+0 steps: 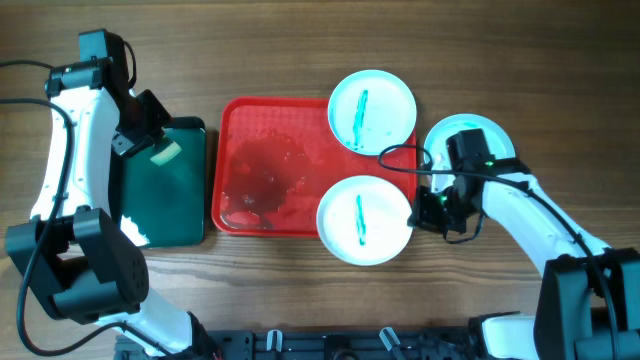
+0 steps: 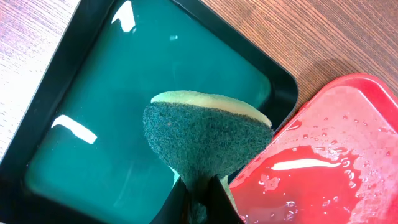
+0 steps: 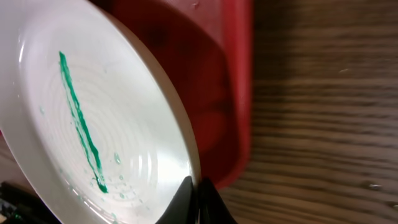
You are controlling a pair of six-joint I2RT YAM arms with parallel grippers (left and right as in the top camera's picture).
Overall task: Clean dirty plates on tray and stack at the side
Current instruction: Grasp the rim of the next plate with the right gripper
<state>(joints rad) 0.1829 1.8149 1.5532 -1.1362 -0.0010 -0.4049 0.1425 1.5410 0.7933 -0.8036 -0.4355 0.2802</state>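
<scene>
The plate in the robot's right gripper sticks out past the red tray's near edge, so the robot should bring the plate over the red tray's middle (image 1: 292, 170) and hold it there for scrubbing.
The red tray (image 1: 265, 160) lies mid-table, wet. One plate (image 1: 372, 108) with a teal smear rests on its far right corner. A second smeared plate (image 1: 362, 220) overhangs its near right corner; my right gripper (image 1: 425, 208) is shut on its rim, also seen in the right wrist view (image 3: 93, 118). A third plate (image 1: 480, 135) lies on the table to the right, mostly under my right arm. My left gripper (image 1: 150, 140) is shut on a green and yellow sponge (image 2: 205, 137) above the dark green tray (image 2: 112, 106).
The dark green tray (image 1: 165, 185) with a black rim sits left of the red tray. Bare wooden table (image 1: 280, 50) lies beyond and in front of both trays. A black rail runs along the near edge.
</scene>
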